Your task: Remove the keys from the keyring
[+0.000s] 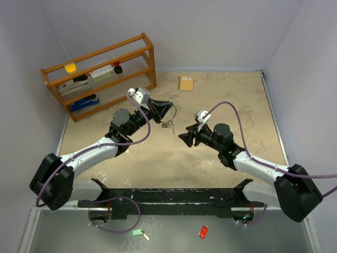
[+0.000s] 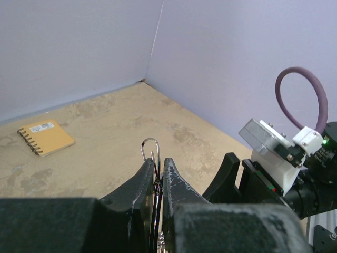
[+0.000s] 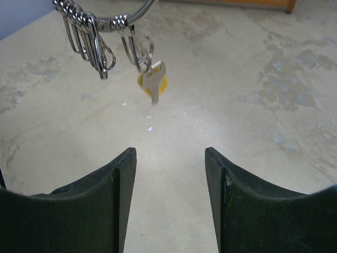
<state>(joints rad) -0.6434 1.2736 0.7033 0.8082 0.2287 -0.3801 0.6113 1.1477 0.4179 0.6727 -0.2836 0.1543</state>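
My open fingers are in front of the yellow-tagged key [image 3: 154,87], which hangs below the silver clips. My right gripper keeps going toward the yellow tag [image 3: 164,84] and closes there.
My left gripper [image 1: 167,109] is shut on the keyring [image 1: 169,117] and holds it above the table, with a bunch of silver clips [image 1: 167,125] hanging below. In the left wrist view the jaws [image 2: 157,161] pinch the thin wire, whose loop [image 2: 150,147] pokes out above the tips. My right gripper [image 1: 185,138] is open and empty, just right of the hanging clips. In the right wrist view its jaws [image 3: 169,153] stand wide apart below the ring [image 3: 108,22], several silver clips [image 3: 87,37] and one key with a yellow tag [image 3: 153,83]. The blue-tagged key is out of view.
A wooden shelf [image 1: 100,74] with small items stands at the back left. A tan spiral notebook [image 1: 185,83] lies at the back; it also shows in the left wrist view [image 2: 46,137]. A green tag [image 1: 137,232] and a red tag [image 1: 203,231] lie on the near ledge.
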